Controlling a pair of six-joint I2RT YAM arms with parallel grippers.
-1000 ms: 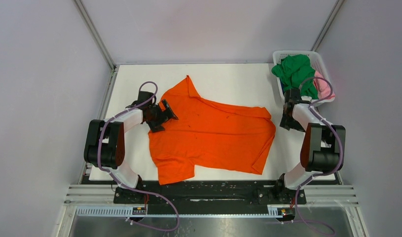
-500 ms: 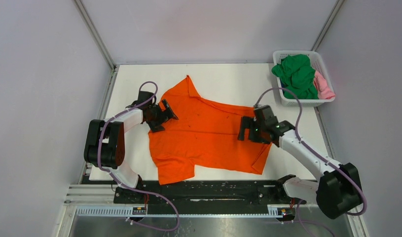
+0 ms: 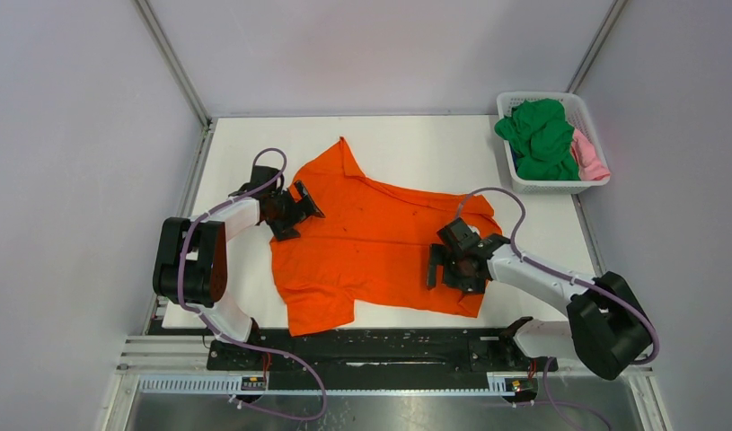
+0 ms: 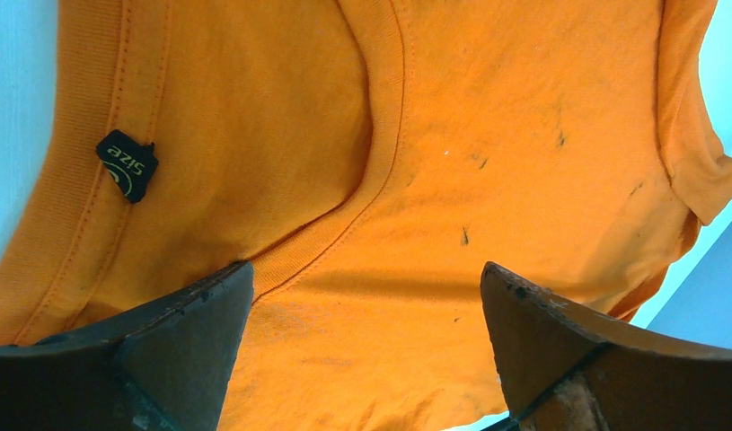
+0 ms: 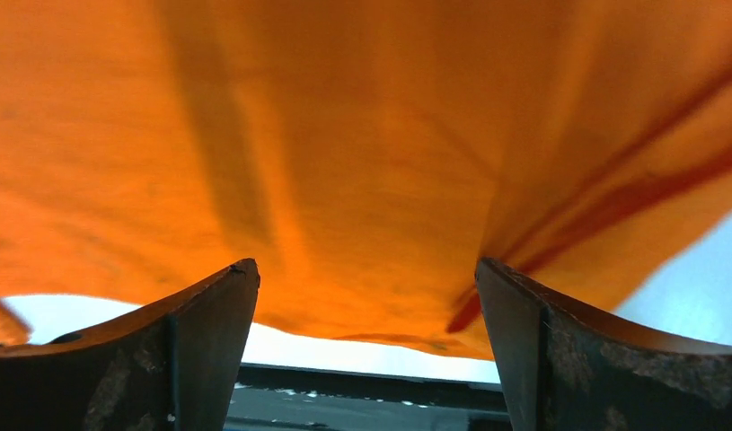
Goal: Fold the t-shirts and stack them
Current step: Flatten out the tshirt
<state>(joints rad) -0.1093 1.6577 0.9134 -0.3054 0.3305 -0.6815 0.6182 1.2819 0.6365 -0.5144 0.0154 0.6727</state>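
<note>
The orange t-shirt's far corner (image 3: 484, 208) near the basket is folded in. My right gripper should go back there and pull that corner out flat before folding.
A bright orange t-shirt (image 3: 380, 242) lies spread on the white table. My left gripper (image 3: 301, 214) is open and empty over its left edge. The left wrist view shows the collar (image 4: 380, 162) and a black size label (image 4: 128, 164) ahead of the left gripper (image 4: 366, 301). My right gripper (image 3: 447, 272) is open and empty, low over the shirt's lower right part. In the right wrist view the right gripper (image 5: 366, 296) frames the shirt's near hem (image 5: 371, 337). A green t-shirt (image 3: 542, 135) and a pink one (image 3: 589, 158) sit in the basket.
The white lattice basket (image 3: 548, 187) stands at the table's back right corner. The black rail (image 3: 380, 346) with the arm bases runs along the near table edge, and it also shows in the right wrist view (image 5: 362, 391). Grey walls enclose the table.
My right arm has swung from beside the basket to the left and nearer, onto the orange shirt's lower right part. The left arm and the shirt have not moved.
</note>
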